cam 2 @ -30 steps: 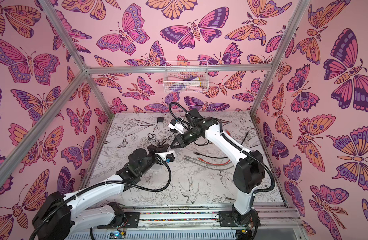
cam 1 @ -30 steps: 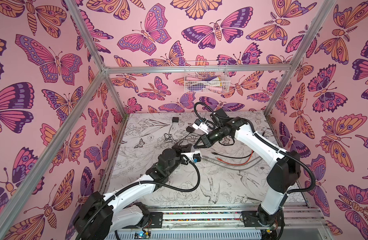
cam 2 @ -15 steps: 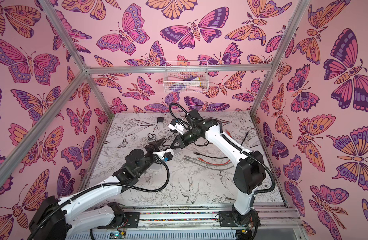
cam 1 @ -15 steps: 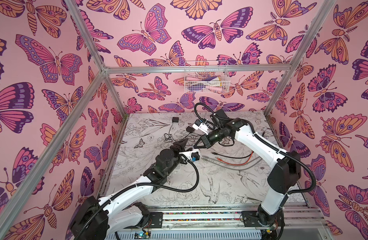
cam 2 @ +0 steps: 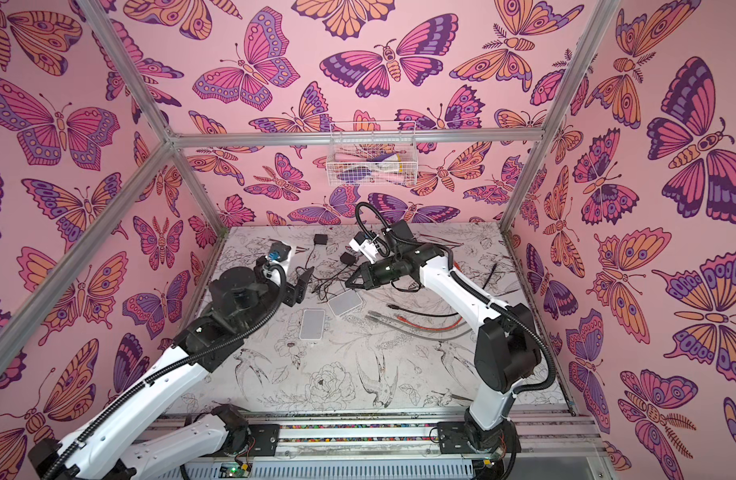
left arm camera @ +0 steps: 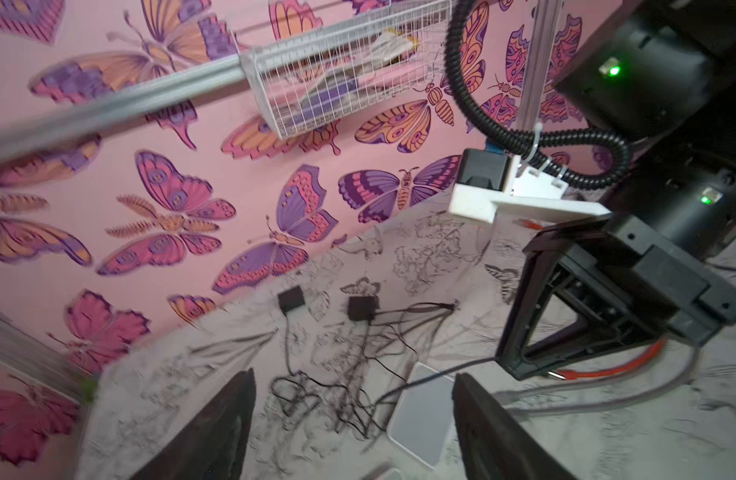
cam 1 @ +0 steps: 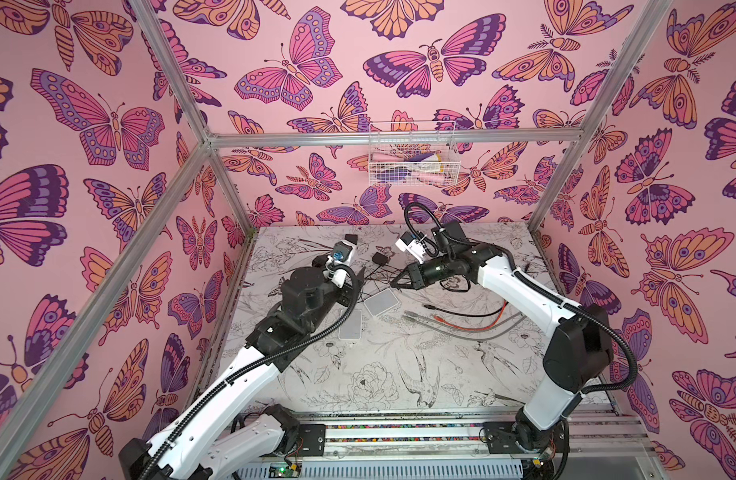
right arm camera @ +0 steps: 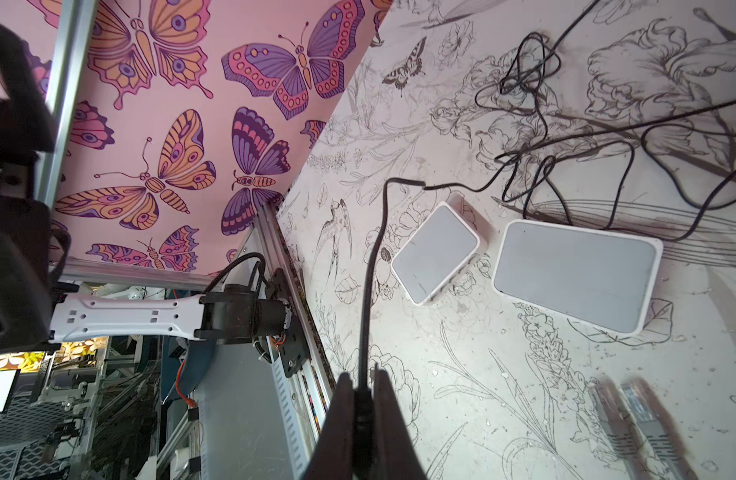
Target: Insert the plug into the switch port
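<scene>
Next, my left gripper takes the cable (right arm camera: 364, 356) close to the plug (right arm camera: 363, 409) before inserting, as that plug is buried in my right gripper, its cable leading out ahead.
Two white switches lie mid-table in both top views, both oblong (cam 1: 381, 302) (cam 2: 344, 302) (right arm camera: 435, 253) and about the same size (cam 1: 350, 325) (cam 2: 312, 324) (right arm camera: 574, 274). My right gripper (cam 1: 395, 284) (cam 2: 349, 284) (right arm camera: 363, 380) hangs just behind the right switch. It is shut on the plug, a dark body mostly hidden between the fingers. The plug's black cable (right arm camera: 372, 270) runs out toward the tangle. My left gripper (cam 1: 356, 286) (cam 2: 302, 286) (left arm camera: 353, 374) is open and empty, left of the switches and apart from them.
A tangle of thin black wires (cam 1: 374, 280) with two black adapters (cam 1: 381, 258) lies behind the switches. Grey and orange network cables (cam 1: 462, 322) lie to the right, and their grey plugs (right arm camera: 632, 419) show near my right gripper. A wire basket (cam 1: 412, 158) hangs on the back wall.
My left gripper has opened and drawn back to the left, away from the right gripper. The right gripper stays shut on the plug in nearly the same place.
</scene>
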`<state>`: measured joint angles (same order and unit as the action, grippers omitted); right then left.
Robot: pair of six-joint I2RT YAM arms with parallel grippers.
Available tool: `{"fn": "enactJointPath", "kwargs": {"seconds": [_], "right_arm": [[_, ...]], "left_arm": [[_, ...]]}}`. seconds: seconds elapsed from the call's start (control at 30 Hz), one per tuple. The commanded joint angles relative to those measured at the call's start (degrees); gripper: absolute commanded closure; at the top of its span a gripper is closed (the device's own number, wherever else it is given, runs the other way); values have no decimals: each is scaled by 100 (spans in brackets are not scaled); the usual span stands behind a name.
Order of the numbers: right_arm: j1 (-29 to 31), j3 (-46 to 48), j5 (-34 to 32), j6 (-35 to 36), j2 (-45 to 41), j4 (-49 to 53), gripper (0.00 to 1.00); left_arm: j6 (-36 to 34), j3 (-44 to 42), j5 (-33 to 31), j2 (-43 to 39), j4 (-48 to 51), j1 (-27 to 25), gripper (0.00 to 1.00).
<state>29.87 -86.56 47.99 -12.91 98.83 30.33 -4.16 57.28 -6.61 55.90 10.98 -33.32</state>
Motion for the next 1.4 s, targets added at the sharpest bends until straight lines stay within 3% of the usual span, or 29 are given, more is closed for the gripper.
{"fn": "enactJointPath", "kwargs": {"seconds": [0.0,0.07,0.17,0.37,0.53,0.9,1.13,1.37], "right_arm": [[-34,255,-53,-252,-353,-555,100],[-34,353,-48,-313,-446,-681,100],[-34,456,10,-348,-536,-749,100],[-7,1021,128,-656,-829,-1356,100],[71,1412,141,-794,-1129,-1674,100],[211,1765,161,-1118,-1151,-2283,100],[404,1891,65,-913,-1182,-2040,100],[564,2226,-144,-696,-1468,-1794,100]], "left_arm": [[2214,-239,2112,168,1206,384,25],[3198,-604,3303,303,454,627,29],[4156,-1026,4254,476,-740,820,32],[5055,-1176,4471,952,-1820,849,33],[6196,-1601,4641,1287,-3730,871,30],[6489,-1734,4438,1579,-4029,858,35],[6473,-1804,4039,1392,-4279,1090,65],[6172,-1466,4166,1478,-4199,1326,81]]}}
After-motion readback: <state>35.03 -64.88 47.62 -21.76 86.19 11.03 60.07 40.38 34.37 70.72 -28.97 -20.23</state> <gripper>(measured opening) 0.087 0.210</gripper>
